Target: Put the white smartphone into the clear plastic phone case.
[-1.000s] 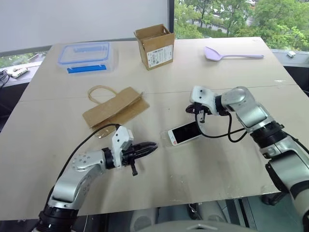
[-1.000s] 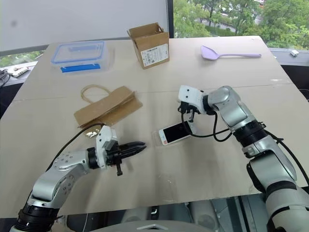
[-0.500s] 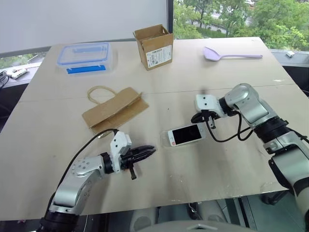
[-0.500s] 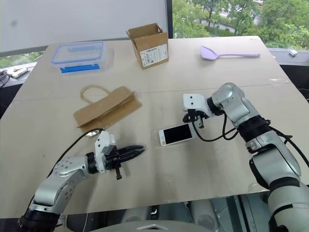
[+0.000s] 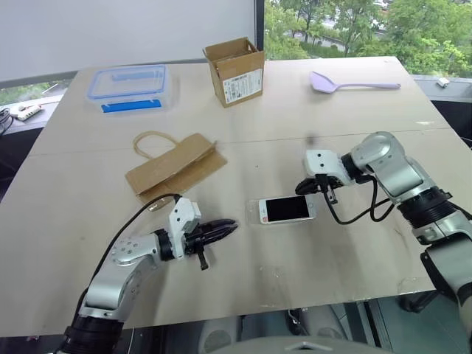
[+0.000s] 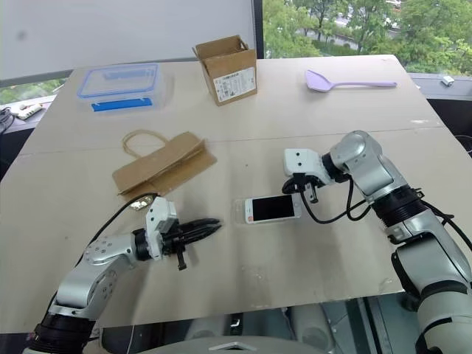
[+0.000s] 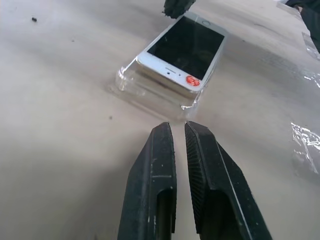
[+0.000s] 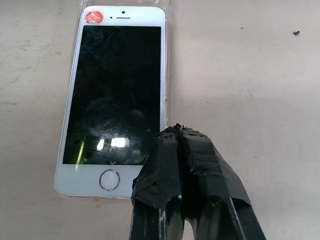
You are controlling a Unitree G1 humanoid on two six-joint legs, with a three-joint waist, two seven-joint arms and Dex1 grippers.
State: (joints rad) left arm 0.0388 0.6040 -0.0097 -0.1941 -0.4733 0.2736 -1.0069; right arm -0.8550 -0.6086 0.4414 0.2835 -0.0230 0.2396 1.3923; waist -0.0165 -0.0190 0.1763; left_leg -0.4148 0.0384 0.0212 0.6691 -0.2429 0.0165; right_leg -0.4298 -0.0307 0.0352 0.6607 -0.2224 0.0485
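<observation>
The case's rim (image 5: 253,212) juts out beyond the phone's red sticker, so next my right gripper moves off the phone's corner and pushes the home-button end (image 5: 313,207) along the case.
The white smartphone (image 5: 289,209) lies screen up near the middle of the table, resting on the clear plastic phone case (image 7: 131,86). The case's glinting rim sticks out past the phone's end with the red sticker. My right gripper (image 8: 173,131) is shut, its tips just above the phone's home-button end, at the corner, holding nothing. It comes in from the right (image 5: 304,187). My left gripper (image 5: 230,224) lies low over the table to the left of the case, pointing at it from a short way off. Its fingers (image 7: 161,165) are shut with only a slit between them, and empty.
A brown paper bag (image 5: 175,168) lies behind my left arm. At the back stand a clear food box with a blue-rimmed lid (image 5: 131,85) and an open cardboard box (image 5: 237,70). A purple spatula (image 5: 354,82) is at the back right. Bits of clear film (image 7: 303,150) lie by the phone.
The phone has turned from slanted to square with the table's front edge, over the case. My right gripper drew right and towards me. The left arm stayed put.
</observation>
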